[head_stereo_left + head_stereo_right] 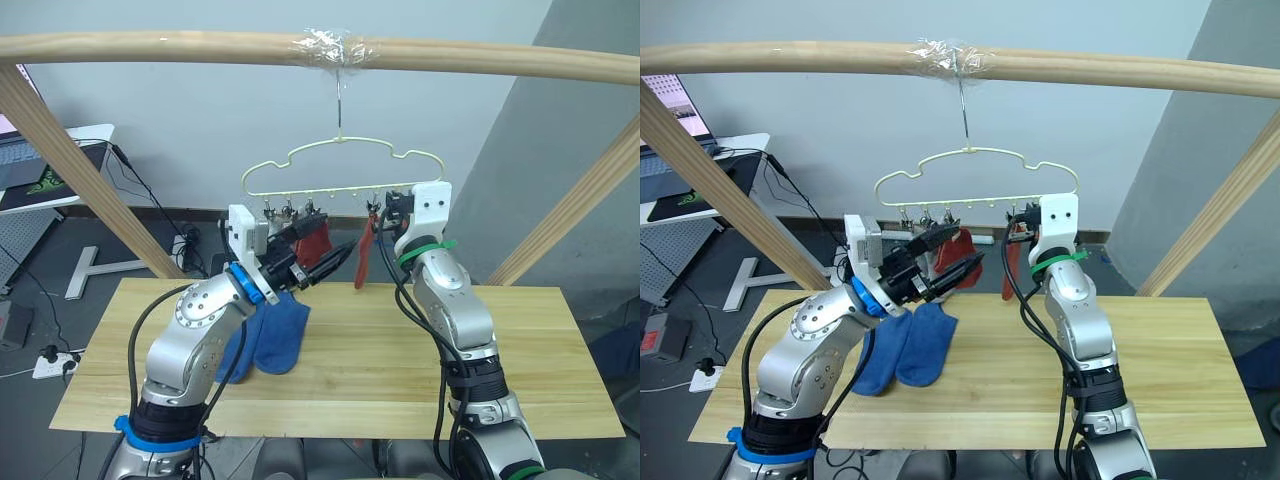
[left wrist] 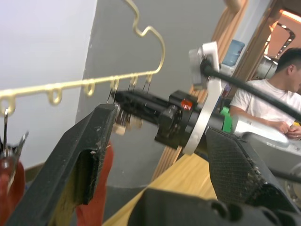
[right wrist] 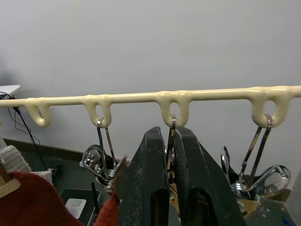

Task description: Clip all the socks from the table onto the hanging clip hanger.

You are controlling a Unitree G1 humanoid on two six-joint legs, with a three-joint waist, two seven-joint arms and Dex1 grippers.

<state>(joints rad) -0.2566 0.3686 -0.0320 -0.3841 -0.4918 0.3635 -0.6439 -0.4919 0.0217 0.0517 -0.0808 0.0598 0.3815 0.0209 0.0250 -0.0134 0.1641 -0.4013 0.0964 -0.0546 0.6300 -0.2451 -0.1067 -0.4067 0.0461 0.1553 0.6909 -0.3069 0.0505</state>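
A dark line separates the neighbouring blue socks. When I lift one blue sock, it will come up by itself and the other will stay flat.
The pale yellow-green clip hanger hangs by its hook from a wooden bar. One rust-red sock hangs from a clip near its middle. A second rust-red sock hangs to the right of the first. My right gripper is raised to the hanger's lower rail and shut on a metal clip. My left gripper stands open beside the first red sock, nothing between its fingers. Two blue socks lie on the table, partly behind my left arm.
The thick wooden bar spans the top, with slanted wooden posts at both sides. A desk with a laptop stands at the back left. A person in a white shirt sits beyond the table in the left wrist view.
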